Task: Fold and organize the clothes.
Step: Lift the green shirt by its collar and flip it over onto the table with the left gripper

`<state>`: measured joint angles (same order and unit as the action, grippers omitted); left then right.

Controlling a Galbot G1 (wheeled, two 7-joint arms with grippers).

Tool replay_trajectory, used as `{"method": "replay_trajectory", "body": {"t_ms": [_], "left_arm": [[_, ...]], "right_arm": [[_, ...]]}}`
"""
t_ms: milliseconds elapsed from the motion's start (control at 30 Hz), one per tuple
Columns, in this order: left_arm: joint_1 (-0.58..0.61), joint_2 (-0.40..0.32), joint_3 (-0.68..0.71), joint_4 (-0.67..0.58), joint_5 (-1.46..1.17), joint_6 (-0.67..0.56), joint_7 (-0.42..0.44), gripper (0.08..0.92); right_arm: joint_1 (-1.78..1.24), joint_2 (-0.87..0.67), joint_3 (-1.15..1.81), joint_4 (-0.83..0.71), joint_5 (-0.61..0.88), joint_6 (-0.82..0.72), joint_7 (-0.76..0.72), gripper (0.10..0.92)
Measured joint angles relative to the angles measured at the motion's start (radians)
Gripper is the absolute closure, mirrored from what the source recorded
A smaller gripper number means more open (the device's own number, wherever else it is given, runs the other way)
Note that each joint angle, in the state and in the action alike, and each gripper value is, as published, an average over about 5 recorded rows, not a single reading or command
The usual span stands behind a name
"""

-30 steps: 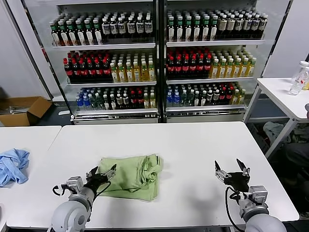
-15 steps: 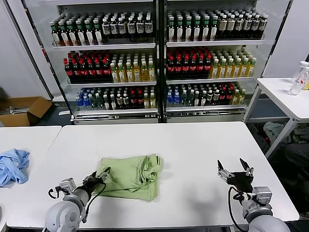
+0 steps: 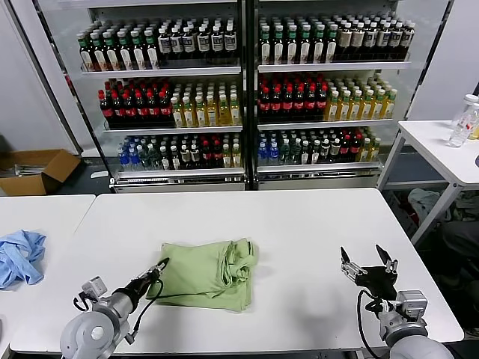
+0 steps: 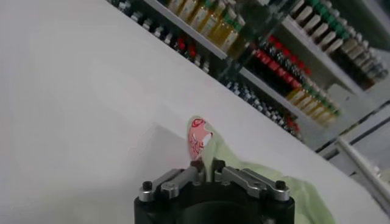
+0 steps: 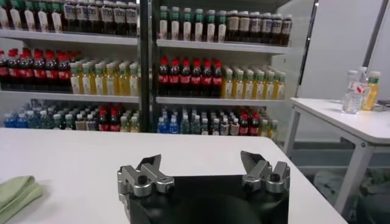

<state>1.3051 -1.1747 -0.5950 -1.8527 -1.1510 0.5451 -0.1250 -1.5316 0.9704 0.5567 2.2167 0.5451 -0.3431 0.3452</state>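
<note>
Next, I lift the shirt edge in my left gripper and swing it over towards the shirt's bunched end (image 3: pixel 240 260), print up, because the green shirt's printed side (image 4: pixel 198 136) faces down.
A pale green shirt (image 3: pixel 209 273) lies roughly folded on the white table (image 3: pixel 299 224), left of centre. My left gripper (image 3: pixel 159 267) is shut on its left edge. In the left wrist view, green fabric (image 4: pixel 292 189) runs between the closed fingers of the left gripper (image 4: pixel 206 165), and a turned-up bit with a red-and-pink print (image 4: pixel 196 135) stands just beyond them. My right gripper (image 3: pixel 367 263) is open and empty, low over the table's front right, far from the shirt. In the right wrist view the right gripper (image 5: pixel 201 159) has its fingers wide apart, and the shirt's corner (image 5: pixel 15 192) shows at the edge.
A crumpled blue cloth (image 3: pixel 19 254) lies on the neighbouring table at the left. Drink coolers full of bottles (image 3: pixel 247 90) stand behind the table. A small white side table (image 3: pixel 441 146) with a bottle stands at the right. A cardboard box (image 3: pixel 37 170) sits on the floor at the left.
My left gripper went from open at the shirt's left edge to shut on it and drew back. The shirt shifted slightly right. The right gripper drifted a little right and up.
</note>
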Motion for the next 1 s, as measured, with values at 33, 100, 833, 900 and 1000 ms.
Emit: {"method": "replay_trajectory", "body": {"t_ms": [33, 100, 833, 900, 1000], "left_arm": [[0.002, -0.003, -0.007, -0.001, -0.014, 0.001, 0.001, 0.884], [0.004, -0.007, -0.019, -0.004, -0.036, 0.002, 0.001, 0.902], [0.035, 0.263, -0.35, -0.052, -0.062, 0.026, -0.069, 0.902], [0.035, 0.271, -0.332, -0.089, -0.027, 0.027, -0.084, 0.902], [0.021, 0.258, -0.265, -0.14, 0.027, 0.028, -0.111, 0.902]], "right_arm": [[-0.002, -0.001, 0.002, 0.002, 0.001, 0.0, 0.0, 0.203], [-0.004, -0.004, 0.006, 0.006, 0.003, -0.001, 0.002, 0.203], [0.04, 0.007, 0.002, 0.031, 0.059, -0.003, -0.004, 0.203], [0.04, 0.014, 0.001, 0.036, 0.057, -0.002, -0.006, 0.203], [0.037, 0.02, 0.001, 0.044, 0.054, 0.0, -0.009, 0.203]]}}
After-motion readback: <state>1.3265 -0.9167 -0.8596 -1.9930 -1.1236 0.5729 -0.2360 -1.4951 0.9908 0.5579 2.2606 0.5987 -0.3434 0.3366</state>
